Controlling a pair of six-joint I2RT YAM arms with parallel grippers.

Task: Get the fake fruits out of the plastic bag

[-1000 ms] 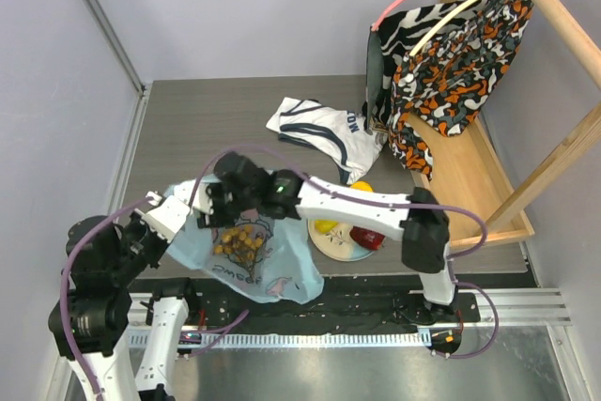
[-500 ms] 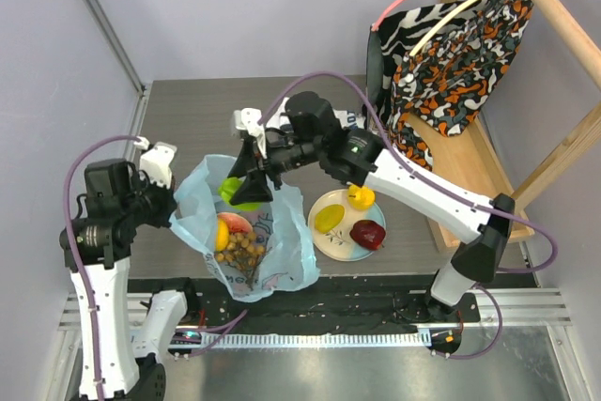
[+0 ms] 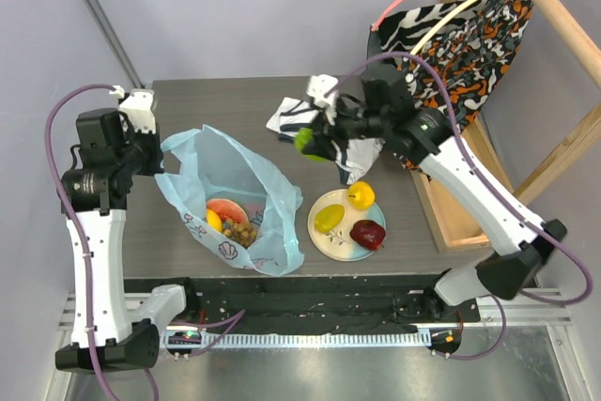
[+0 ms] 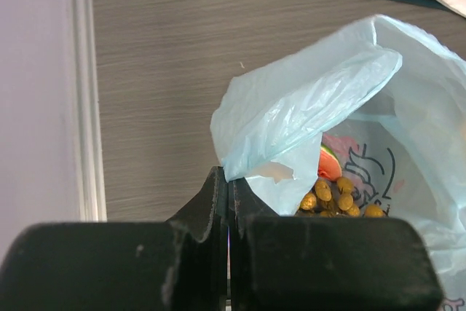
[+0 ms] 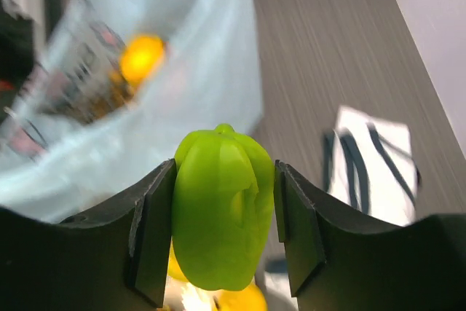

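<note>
The green pepper-shaped fruit (image 3: 302,140) is clear of the bag and there is room beside the lemon. My right gripper should continue to go to the plate (image 3: 329,241) and let go of the fruit there.
The light-blue plastic bag (image 3: 246,196) lies open on the table. Inside it show a watermelon slice (image 3: 228,210), an orange-yellow fruit (image 3: 214,221) and a brownish grape bunch (image 3: 241,232); the grapes (image 4: 341,202) and the slice (image 4: 329,164) also show in the left wrist view. My left gripper (image 3: 160,168) is shut on the bag's rim (image 4: 255,169) and holds it up. My right gripper (image 3: 307,141) is shut on a green pepper-shaped fruit (image 5: 221,205), lifted clear of the bag, above the table beside the shirt. On the plate (image 3: 321,237) lie a lemon (image 3: 328,218), a yellow fruit (image 3: 361,195) and a red apple (image 3: 367,233).
A white shirt with dark lettering (image 3: 329,129) lies behind the plate. A wooden rack (image 3: 470,176) with patterned clothes on hangers (image 3: 451,53) stands at the right. Grey walls close in on the left and back.
My right gripper has risen out of the bag with the green fruit and moved right and back, past the plate's far side. My left gripper has lifted the bag's rim higher and further back.
</note>
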